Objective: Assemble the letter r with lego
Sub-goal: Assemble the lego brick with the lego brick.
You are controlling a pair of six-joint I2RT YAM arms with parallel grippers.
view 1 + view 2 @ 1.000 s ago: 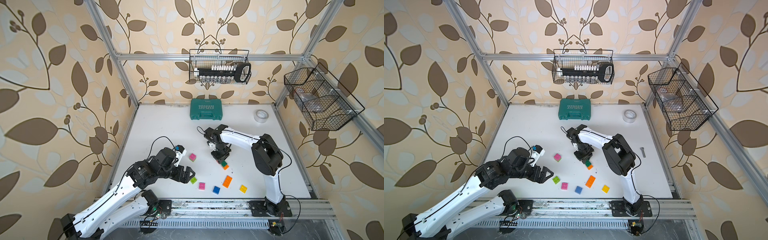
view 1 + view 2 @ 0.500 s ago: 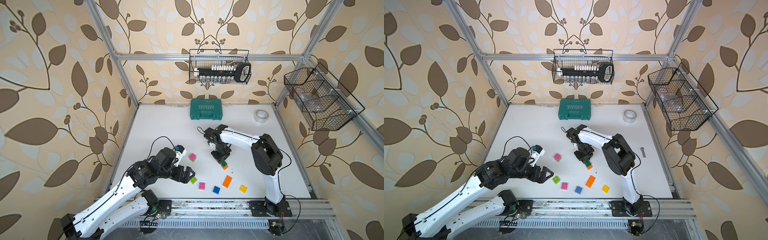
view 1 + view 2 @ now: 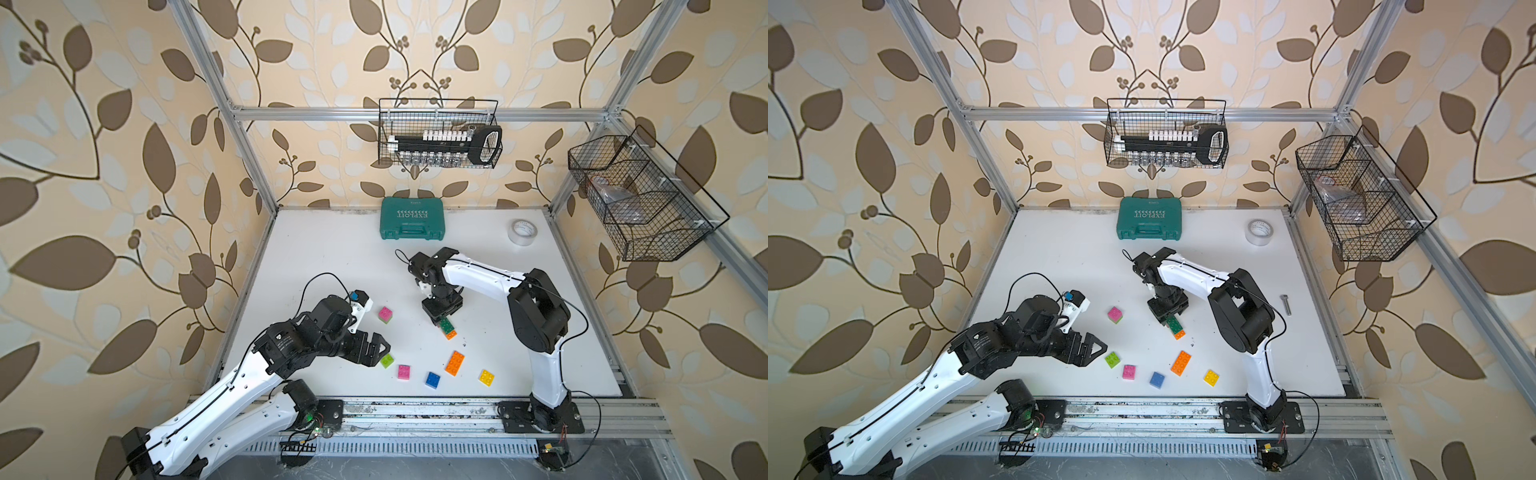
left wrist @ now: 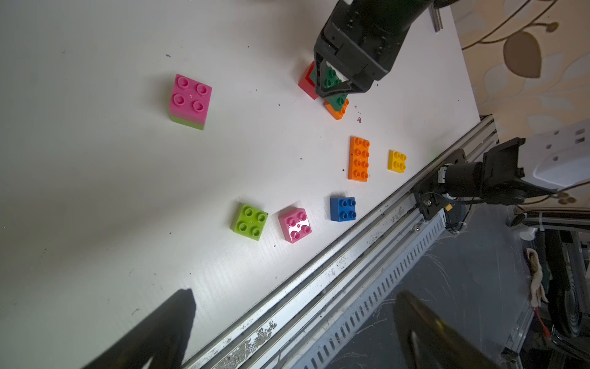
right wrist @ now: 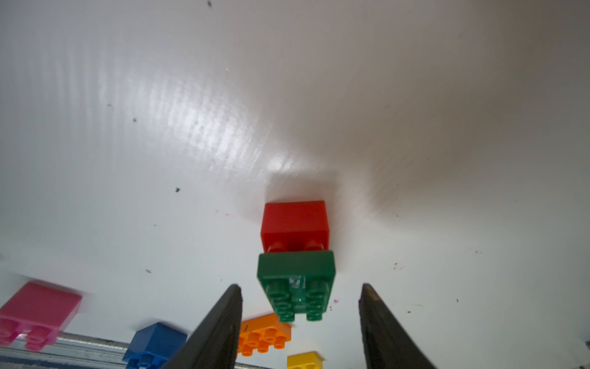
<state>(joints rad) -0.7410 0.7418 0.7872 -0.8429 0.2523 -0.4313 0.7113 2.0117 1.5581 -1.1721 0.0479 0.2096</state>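
Observation:
Next, I close my right gripper's fingers and push down on the green brick's top (image 5: 298,286), because the green brick sits high over the red brick's studs (image 5: 314,245).
A long dark green brick (image 5: 297,281) lies with one end on a red brick (image 5: 295,223) and the other on a small orange brick (image 3: 451,333). My right gripper (image 5: 300,286) stands open astride the green brick (image 3: 446,325), both fingers clear of it. Loose lego lies nearer the front edge: lime (image 3: 387,360), pink (image 3: 404,371), blue (image 3: 432,380), long orange (image 3: 454,363) and yellow (image 3: 486,377). A pink-on-lime stack (image 3: 385,314) sits to the left. My left gripper (image 3: 376,347) is open and empty beside the lime brick (image 4: 249,221).
A teal tool case (image 3: 411,224) and a tape roll (image 3: 522,232) sit at the back of the white table. A bolt (image 3: 1285,303) lies to the right. Wire baskets hang on the back and right walls. A metal rail (image 4: 335,271) runs along the front edge.
My right gripper's fingers have spread apart off the dark green brick, which stays on the red and orange bricks. The left arm has not moved.

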